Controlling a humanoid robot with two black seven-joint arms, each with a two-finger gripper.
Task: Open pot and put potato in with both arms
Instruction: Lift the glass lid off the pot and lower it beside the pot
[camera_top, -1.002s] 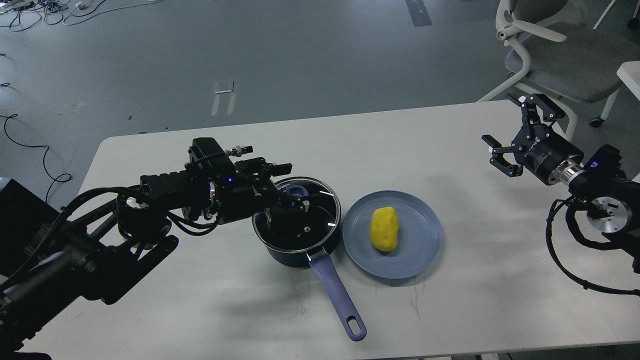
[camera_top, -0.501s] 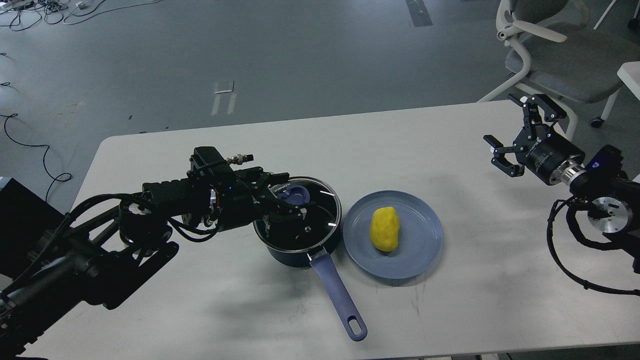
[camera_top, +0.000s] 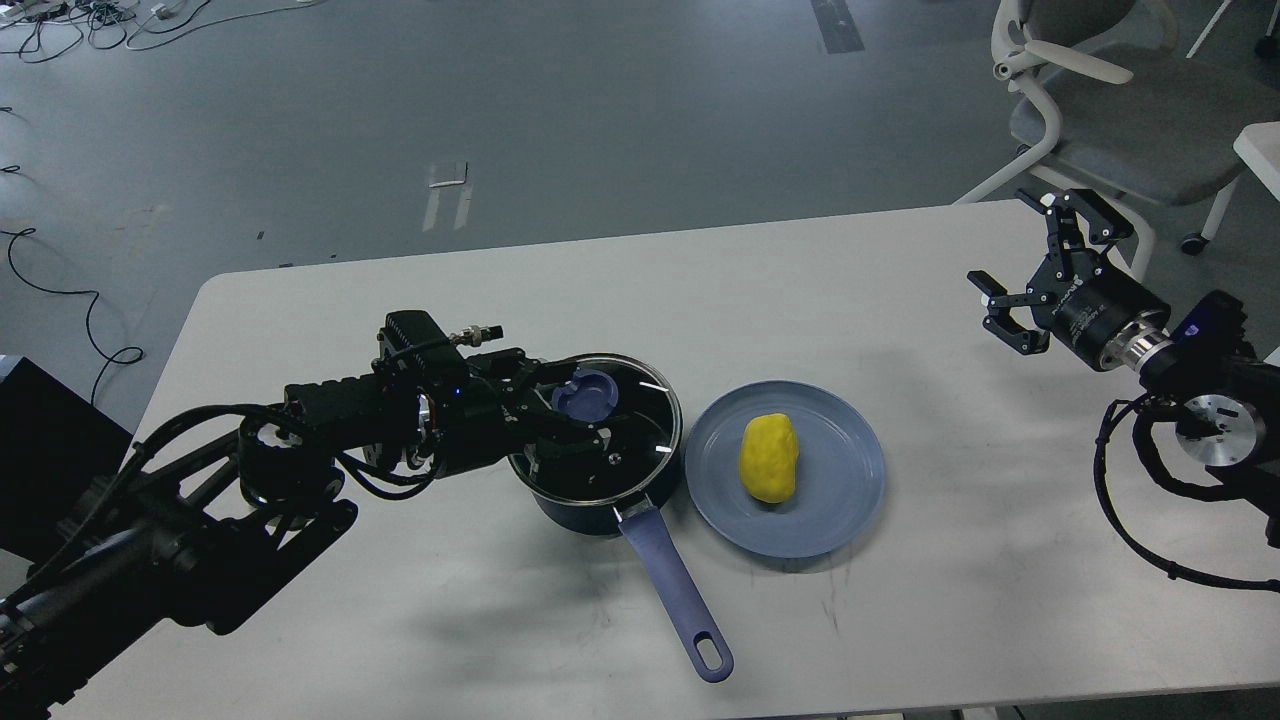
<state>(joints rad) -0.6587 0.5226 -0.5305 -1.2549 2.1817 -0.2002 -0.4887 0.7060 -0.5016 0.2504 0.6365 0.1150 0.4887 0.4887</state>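
My gripper will find the dark pot (camera_top: 585, 517) empty when it lifts the lid off, because only plain black shows through the glass lid (camera_top: 636, 452).
A dark pot (camera_top: 570, 508) with a long blue handle (camera_top: 676, 592) stands at the middle of the white table (camera_top: 420, 620). A glass lid (camera_top: 640, 420) with a blue knob (camera_top: 586, 395) is on the pot. My left gripper (camera_top: 562, 403) is open, low over the lid's left side, with one finger on each side of the knob's left edge. A yellow potato (camera_top: 768, 457) lies on a blue plate (camera_top: 850, 500) just right of the pot. My right gripper (camera_top: 1032, 268) is open and empty above the table's far right edge.
A grey office chair (camera_top: 1100, 110) stands behind the table's far right corner. A white surface corner (camera_top: 1260, 150) shows at the right edge. Cables (camera_top: 60, 290) lie on the floor at the left. The pot handle points toward the table's front edge.
My left gripper has lowered and drawn back slightly to the left, so the blue knob now shows between its fingers. The right arm has barely moved.
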